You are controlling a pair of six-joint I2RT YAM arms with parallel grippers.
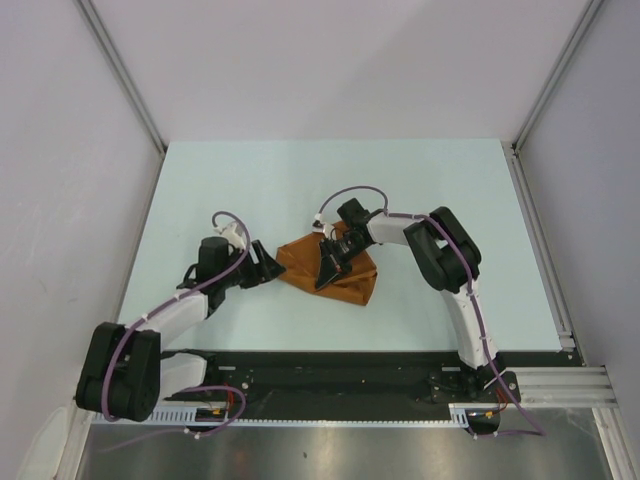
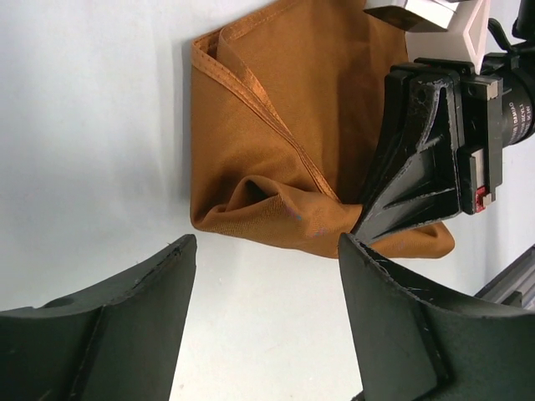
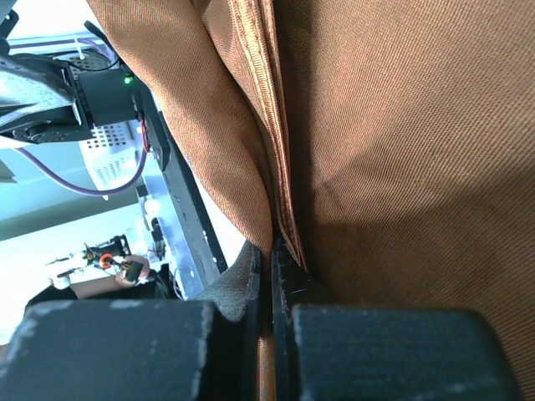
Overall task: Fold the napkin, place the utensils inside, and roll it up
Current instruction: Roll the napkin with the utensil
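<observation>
The napkin's fold puckers (image 2: 261,195) next to the robot's right gripper, so the left gripper should hold the napkin's corner (image 2: 204,217) while the right gripper opens and grips the fold nearer to it.
The rust-brown napkin (image 1: 355,285) lies bunched and partly folded on the pale table (image 1: 250,190), with a hemmed edge running across it (image 2: 276,150). My right gripper (image 1: 326,274) points down into the cloth and is shut on a fold of the napkin (image 3: 401,150); its jaws meet at the hem (image 3: 269,251). From the left wrist view the right gripper (image 2: 361,230) presses the cloth near its lower edge. My left gripper (image 1: 270,266) is open just left of the napkin, nothing between its fingers (image 2: 266,251). The utensils are out of view.
A black rail (image 1: 350,370) with both arm bases runs along the table's near edge. Grey walls close in the left, back and right sides. An aluminium frame (image 1: 560,385) sits at the right front corner.
</observation>
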